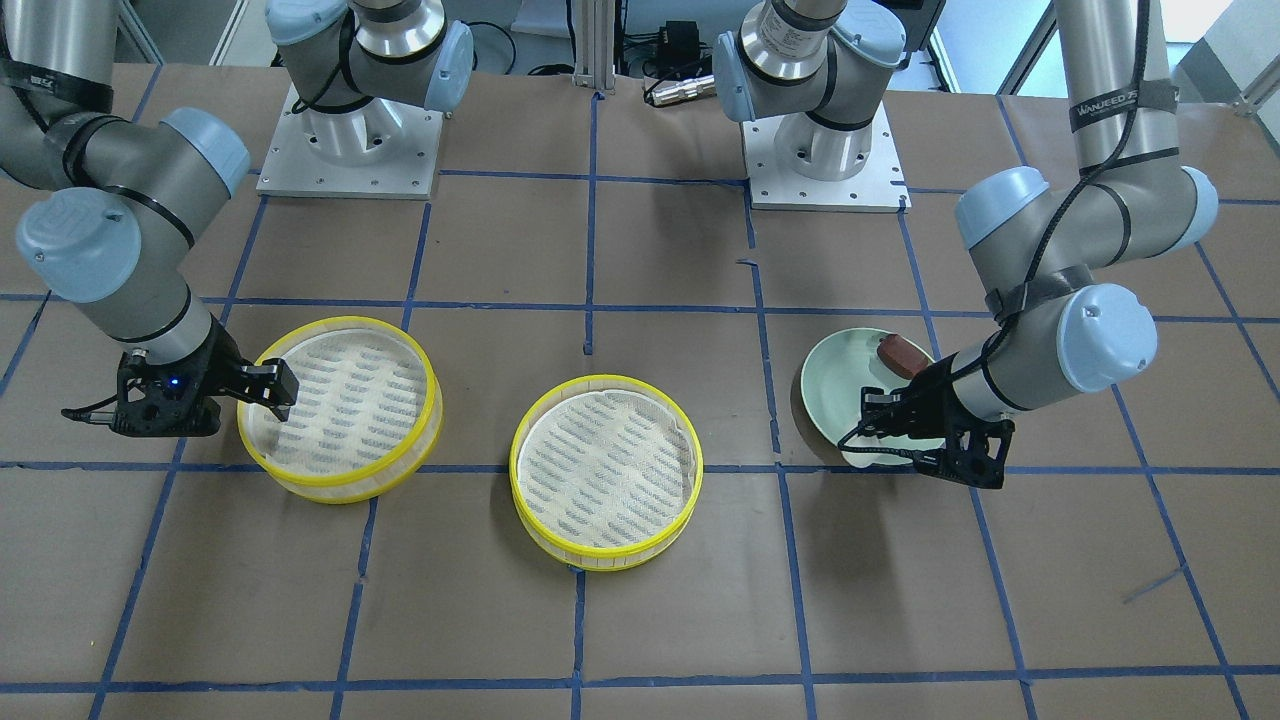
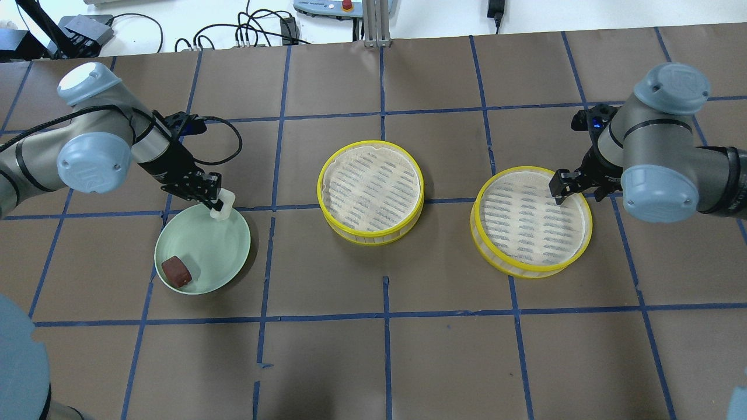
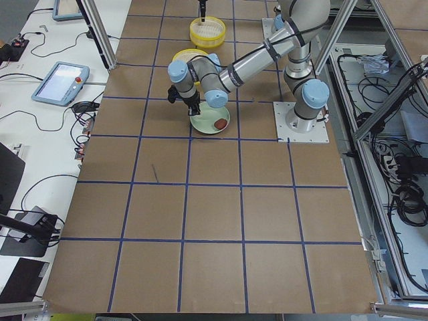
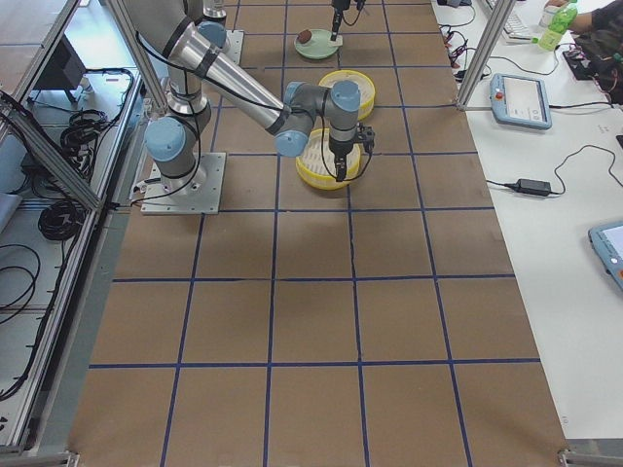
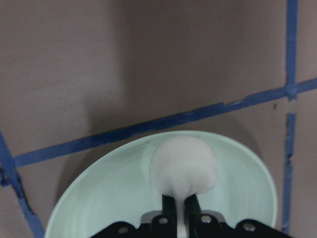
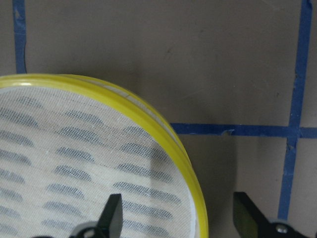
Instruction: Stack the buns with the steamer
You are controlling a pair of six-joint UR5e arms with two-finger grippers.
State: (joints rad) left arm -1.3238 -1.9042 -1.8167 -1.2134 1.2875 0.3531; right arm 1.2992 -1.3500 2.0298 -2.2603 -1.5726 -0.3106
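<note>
The yellow rims (image 1: 606, 553) of the steamer at my right gripper (image 1: 343, 403) and the middle steamer match in size. I expect it to sit on top instead of nesting when I lower it.
My left gripper (image 2: 217, 204) is shut on the white bun (image 2: 224, 204) and holds it over the far edge of the pale green plate (image 2: 216, 256). In the left wrist view the bun (image 5: 183, 166) sits between the fingertips above the plate (image 5: 99, 198). The reddish-brown bun (image 2: 177, 271) lies on the plate's near left side. My right gripper (image 2: 557, 189) is open and straddles the right-hand rim of the right yellow-rimmed steamer (image 2: 531, 224), one finger (image 6: 115, 213) inside and one outside. A second steamer (image 2: 370, 192) stands in the middle with nothing in it.
The table is brown paper with a blue tape grid. Both arm bases (image 1: 350, 140) stand at the robot's side. Cables and boxes (image 2: 257, 29) lie beyond the table's far edge.
</note>
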